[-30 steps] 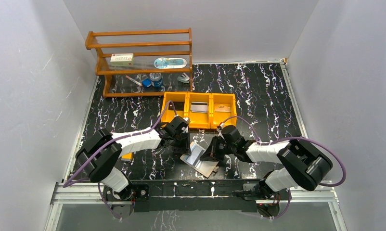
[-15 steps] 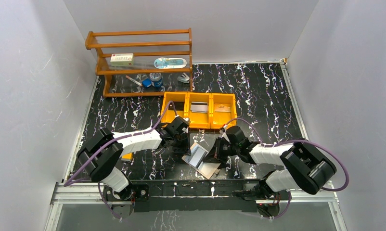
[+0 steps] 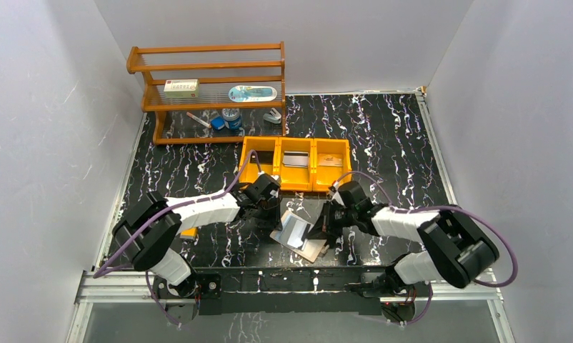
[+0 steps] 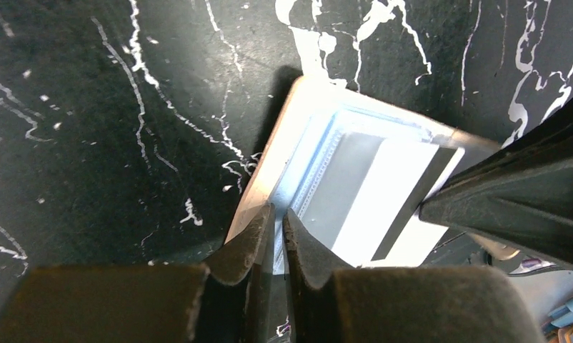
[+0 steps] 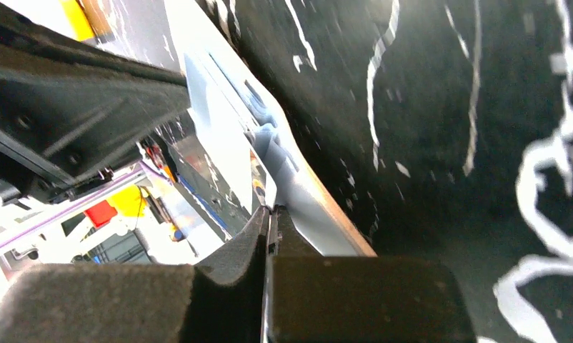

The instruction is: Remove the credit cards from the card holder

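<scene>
My left gripper should hold the sleeve closer to the credit card (image 4: 342, 182) after I straighten the card holder, because the holder lies at a slant and the gripper is pinching its outer sleeve edge (image 4: 294, 179).
The tan card holder (image 3: 303, 239) lies open on the black marbled table between my two grippers. In the left wrist view it (image 4: 269, 161) shows bluish-clear sleeves and a white credit card (image 4: 369, 193) with a dark stripe, reaching right under my right gripper. My left gripper (image 3: 272, 208) (image 4: 278, 218) is shut on the holder's left edge. My right gripper (image 3: 319, 226) (image 5: 271, 211) is shut on a thin sheet at the holder's right side (image 5: 326, 211), which looks like that card's end. Other cards in the holder are hidden.
An orange three-compartment tray (image 3: 296, 184) stands just behind the grippers, with flat cards in its compartments. A wooden rack (image 3: 205, 50) with small items stands at the back left. A small orange object (image 3: 188, 232) lies by my left arm.
My right gripper has moved a little to the right and its forearm has swung. The holder's raised flap lies somewhat flatter. My left gripper has stayed put.
</scene>
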Action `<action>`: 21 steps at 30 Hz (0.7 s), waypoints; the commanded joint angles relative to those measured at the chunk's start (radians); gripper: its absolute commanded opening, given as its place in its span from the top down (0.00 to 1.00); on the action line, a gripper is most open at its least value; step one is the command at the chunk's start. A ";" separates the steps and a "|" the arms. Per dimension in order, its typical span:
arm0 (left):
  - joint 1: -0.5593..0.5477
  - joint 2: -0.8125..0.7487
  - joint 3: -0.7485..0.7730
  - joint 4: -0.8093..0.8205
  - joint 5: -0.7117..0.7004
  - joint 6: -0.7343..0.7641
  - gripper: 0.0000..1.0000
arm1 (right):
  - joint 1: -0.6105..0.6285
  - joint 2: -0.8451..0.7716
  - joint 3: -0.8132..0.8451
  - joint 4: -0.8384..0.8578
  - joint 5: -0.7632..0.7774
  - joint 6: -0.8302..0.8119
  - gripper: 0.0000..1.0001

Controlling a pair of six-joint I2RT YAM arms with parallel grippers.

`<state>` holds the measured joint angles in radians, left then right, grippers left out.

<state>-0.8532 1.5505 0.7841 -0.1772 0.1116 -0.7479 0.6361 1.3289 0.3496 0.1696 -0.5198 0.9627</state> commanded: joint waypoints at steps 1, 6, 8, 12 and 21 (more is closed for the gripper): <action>-0.002 -0.046 -0.050 -0.129 -0.096 -0.007 0.90 | -0.022 0.110 0.165 -0.050 0.003 -0.123 0.95; -0.003 -0.170 -0.092 -0.134 -0.143 -0.052 0.77 | -0.022 0.262 0.349 -0.196 0.020 -0.290 0.97; -0.003 -0.227 -0.104 -0.145 -0.180 -0.062 0.65 | -0.021 0.291 0.389 -0.228 0.016 -0.330 0.97; -0.003 -0.291 -0.083 -0.152 -0.217 -0.039 0.48 | -0.021 0.304 0.415 -0.257 0.007 -0.373 0.97; -0.003 -0.163 0.036 0.017 -0.041 0.089 0.41 | -0.021 0.292 0.377 -0.227 -0.014 -0.359 0.97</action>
<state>-0.8528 1.3270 0.7589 -0.2485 -0.0219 -0.7219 0.6209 1.6299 0.7372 -0.0570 -0.5247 0.6258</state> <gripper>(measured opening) 0.595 0.053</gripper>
